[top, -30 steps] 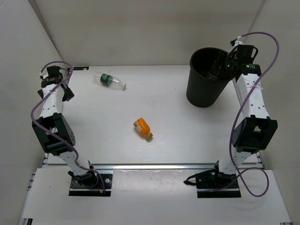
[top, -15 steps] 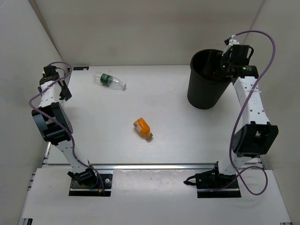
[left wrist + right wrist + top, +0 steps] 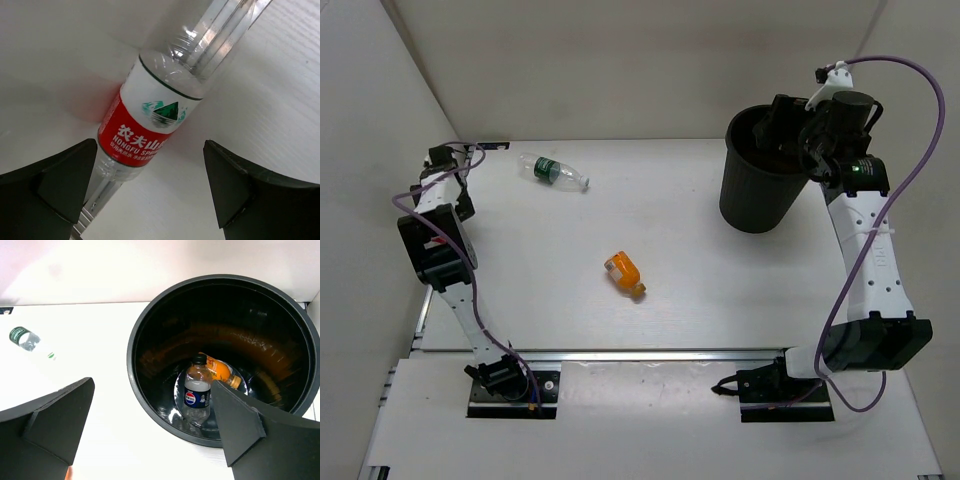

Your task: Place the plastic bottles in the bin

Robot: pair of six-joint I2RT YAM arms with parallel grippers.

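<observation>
The red-labelled bottle (image 3: 146, 111) lies a long way from the bin, so next my left gripper picks it up and hands it to my right gripper over the middle of the table (image 3: 648, 228).
In the left wrist view a clear bottle with a red label (image 3: 150, 125) lies on the table, just ahead of my open left gripper (image 3: 150, 200); nothing is between the fingers. My right gripper (image 3: 150, 435) hangs open and empty above the black bin (image 3: 150, 405). Inside the bin lie a dark-labelled bottle (image 3: 197, 392) and an orange bottle (image 3: 220, 370). From above, a green-labelled bottle (image 3: 552, 171) lies at the back left and an orange bottle (image 3: 624, 275) mid-table. The left gripper (image 3: 448, 158) is at the far left, the right gripper (image 3: 788, 125) over the bin (image 3: 752, 200).
White walls close in the table at the left, back and right. The bin stands near the back right corner. A small dark strip (image 3: 492, 146) lies at the back edge beside the left gripper. The green-labelled bottle (image 3: 25, 337) also shows in the right wrist view.
My right gripper has opened over the bin and the arm has risen. My left arm has stretched further toward the back left corner.
</observation>
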